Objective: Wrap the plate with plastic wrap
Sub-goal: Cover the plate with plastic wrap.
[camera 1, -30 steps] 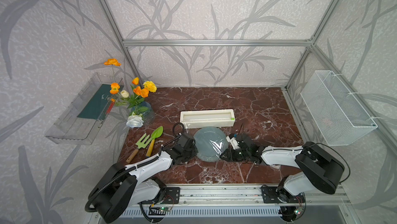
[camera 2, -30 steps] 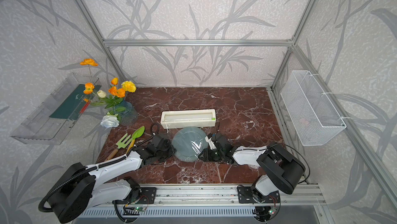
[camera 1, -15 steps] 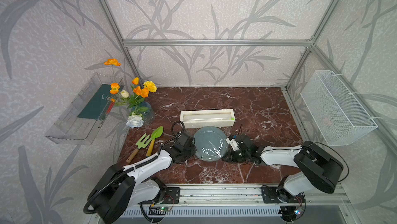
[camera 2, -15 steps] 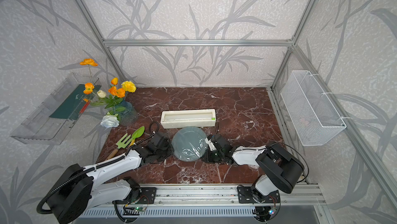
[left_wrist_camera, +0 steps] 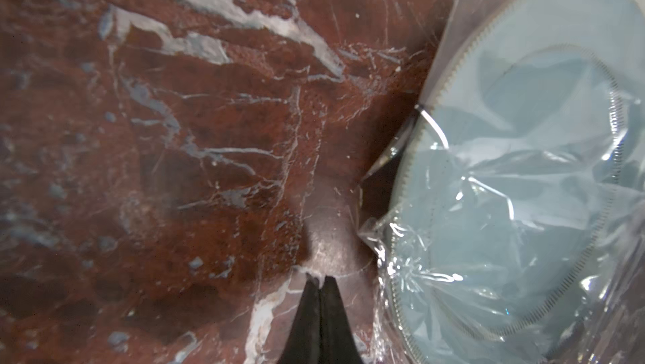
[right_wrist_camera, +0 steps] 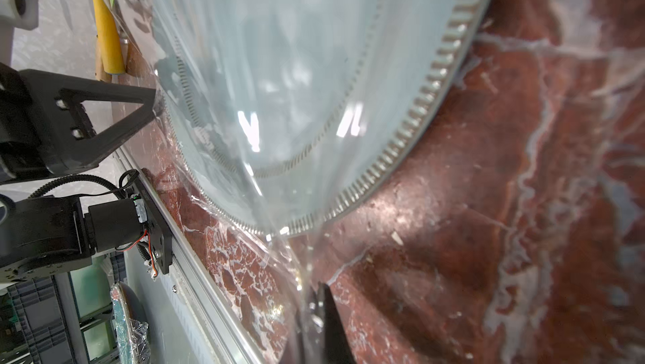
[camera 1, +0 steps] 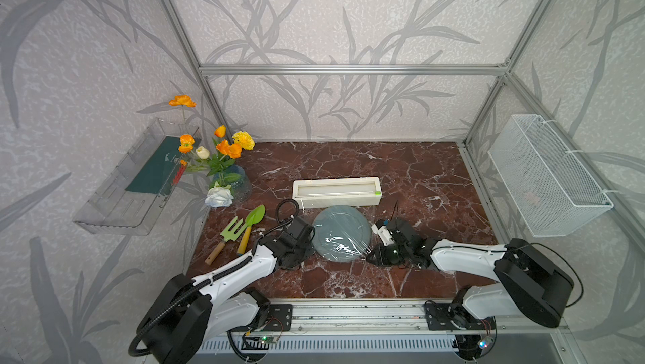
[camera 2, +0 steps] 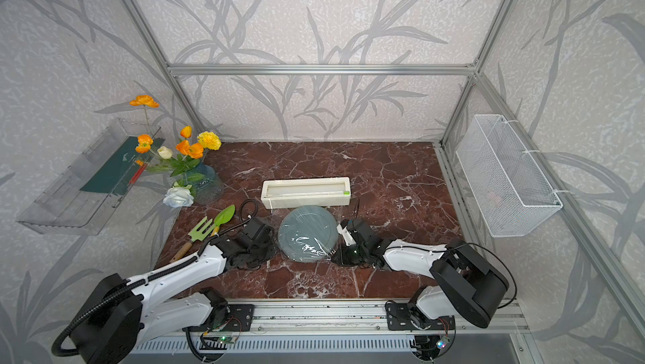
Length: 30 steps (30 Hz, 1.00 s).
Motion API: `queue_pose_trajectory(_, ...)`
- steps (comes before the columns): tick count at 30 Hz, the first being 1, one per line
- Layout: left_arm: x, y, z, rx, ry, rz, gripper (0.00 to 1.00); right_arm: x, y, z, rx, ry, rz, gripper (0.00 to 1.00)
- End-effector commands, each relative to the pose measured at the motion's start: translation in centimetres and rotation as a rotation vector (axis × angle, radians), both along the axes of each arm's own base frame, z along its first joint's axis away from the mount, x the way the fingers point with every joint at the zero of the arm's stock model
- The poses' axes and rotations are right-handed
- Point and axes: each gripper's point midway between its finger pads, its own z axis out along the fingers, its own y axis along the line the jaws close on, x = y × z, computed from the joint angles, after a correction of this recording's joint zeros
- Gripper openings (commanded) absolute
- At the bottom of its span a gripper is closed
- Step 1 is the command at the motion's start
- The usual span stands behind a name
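My right gripper is holding a narrow fold where the plastic wrap bunches up, so next I let go of the fold and take the wrap farther outward along the plate's rim.
The grey-blue plate lies in front of the cream box, in both top views. Plastic wrap covers it, crinkled over the near half. My left gripper sits at the plate's left edge, jaws pressed together on nothing, beside the film. At the plate's near right, my right gripper is shut on a stretched fold of the wrap. The plate's toothed rim shows through the film.
The cream dispenser box stands just behind the plate, with film running from it. Green garden tools lie to the left and a flower vase stands at the back left. A wire basket hangs on the right wall.
Both grippers have closed, the right one onto the film beside the plate. The arms have shifted slightly toward the plate's edges, and the wrap over the near half is more crinkled.
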Motion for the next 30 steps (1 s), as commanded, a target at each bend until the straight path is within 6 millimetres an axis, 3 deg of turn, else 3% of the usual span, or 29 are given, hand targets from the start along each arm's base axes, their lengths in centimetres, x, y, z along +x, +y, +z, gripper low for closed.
queue_pose_trajectory(1,-0.1,0.8,0.4,0.037,-0.009,0.003,0.00,-0.5,-0.3,0.2,-0.001,0.012,0.007,0.05)
queue_pose_trajectory(5,-0.1,0.1,0.0,-0.013,-0.014,0.008,0.00,-0.8,-0.3,0.1,0.003,0.020,0.021,0.05)
queue_pose_trajectory(11,0.1,-0.7,-0.1,-0.043,-0.013,-0.005,0.02,-0.4,-2.5,-4.1,-0.156,0.038,-0.031,0.07)
queue_pose_trajectory(16,0.3,-0.9,-0.3,-0.039,-0.002,-0.013,0.03,0.9,-2.0,-5.8,-0.169,0.050,-0.086,0.15)
queue_pose_trajectory(21,0.1,-0.5,-0.3,-0.017,0.004,-0.018,0.03,1.6,-1.6,-6.2,-0.167,0.048,-0.111,0.19)
queue_pose_trajectory(27,0.1,1.9,2.8,0.124,-0.048,-0.053,0.06,0.8,-3.6,-5.0,-0.241,0.011,-0.081,0.33)
queue_pose_trajectory(30,0.9,1.7,5.4,0.118,-0.107,-0.091,0.19,0.4,-4.5,-3.6,-0.269,-0.023,-0.061,0.37)
